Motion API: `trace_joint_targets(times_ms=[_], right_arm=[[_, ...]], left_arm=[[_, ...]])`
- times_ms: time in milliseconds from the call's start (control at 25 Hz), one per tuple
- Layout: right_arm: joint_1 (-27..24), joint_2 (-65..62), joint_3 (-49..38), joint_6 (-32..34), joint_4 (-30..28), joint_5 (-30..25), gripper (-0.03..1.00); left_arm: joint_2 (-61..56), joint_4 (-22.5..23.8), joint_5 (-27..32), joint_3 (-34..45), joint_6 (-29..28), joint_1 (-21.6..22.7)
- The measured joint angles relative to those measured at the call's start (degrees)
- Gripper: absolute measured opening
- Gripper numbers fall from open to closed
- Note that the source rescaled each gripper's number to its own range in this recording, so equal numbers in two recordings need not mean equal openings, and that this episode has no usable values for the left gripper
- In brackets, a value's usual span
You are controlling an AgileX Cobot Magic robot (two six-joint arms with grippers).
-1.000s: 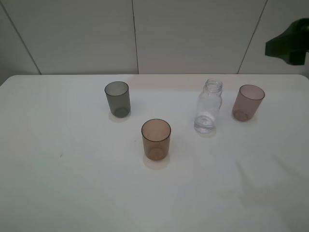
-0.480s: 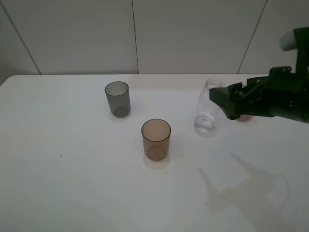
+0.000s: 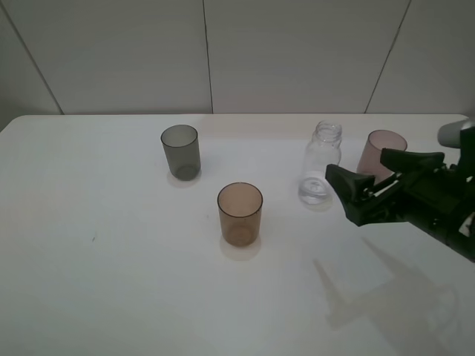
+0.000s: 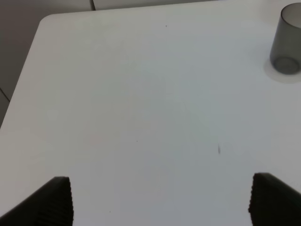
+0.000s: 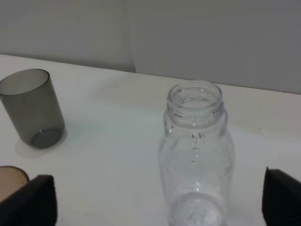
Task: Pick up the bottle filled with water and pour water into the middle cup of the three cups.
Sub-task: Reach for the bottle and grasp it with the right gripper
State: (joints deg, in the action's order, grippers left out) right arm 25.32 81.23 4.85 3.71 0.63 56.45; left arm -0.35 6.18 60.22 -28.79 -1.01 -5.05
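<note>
The clear bottle [image 5: 195, 157] stands upright within the width of my right gripper's open fingers. I should keep moving toward its body [image 3: 320, 170] until I have a finger on each side of it.
The clear uncapped bottle [image 3: 320, 163] stands upright on the white table, right of centre; it also shows in the right wrist view [image 5: 197, 155]. The amber-brown middle cup [image 3: 240, 213] stands nearer the front, and its rim peeks into the right wrist view [image 5: 8, 179]. The dark-grey cup [image 3: 181, 151] stands at the back left, the mauve-pink cup [image 3: 380, 150] at the back right. My right gripper [image 3: 356, 165] is open, just right of the bottle and apart from it, its jaws wide in the wrist view [image 5: 155, 200]. My left gripper [image 4: 162, 200] is open and empty over bare table.
The white table [image 3: 111, 282] has a rounded back-left corner [image 4: 44, 21]. A pale panelled wall [image 3: 297, 52] rises behind it. The grey cup [image 4: 287, 42] is the only object in the left wrist view. The right arm partly covers the pink cup.
My right arm has come in from the upper right, then dropped lower and a little back to the right, so the bottle stands uncovered with the open jaws beside it.
</note>
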Motion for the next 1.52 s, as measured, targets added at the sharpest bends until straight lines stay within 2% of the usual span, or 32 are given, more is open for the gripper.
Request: trace_joint_targets(times_ms=[120, 200, 560, 960, 1520], right_arm=[[0.0, 8.45, 0.0, -0.04, 1.16, 9.6, 0.87], [0.0, 13.74, 0.14, -0.04, 1.29, 11.61, 0.87], [0.0, 28.29, 6.54, -0.06, 2.27, 12.32, 0.87], [0.0, 32.42, 13.4, -6.32, 7.34, 12.68, 0.87], [0.0, 40.97, 22.73, -6.92, 10.27, 12.75, 0.87]], left_arm=[[0.0, 0.0, 0.0, 0.0, 0.0, 0.0], [0.0, 0.0, 0.0, 0.0, 0.0, 0.0], [0.0, 0.0, 0.0, 0.0, 0.0, 0.0], [0.0, 0.0, 0.0, 0.0, 0.0, 0.0], [0.0, 0.0, 0.0, 0.0, 0.0, 0.0]])
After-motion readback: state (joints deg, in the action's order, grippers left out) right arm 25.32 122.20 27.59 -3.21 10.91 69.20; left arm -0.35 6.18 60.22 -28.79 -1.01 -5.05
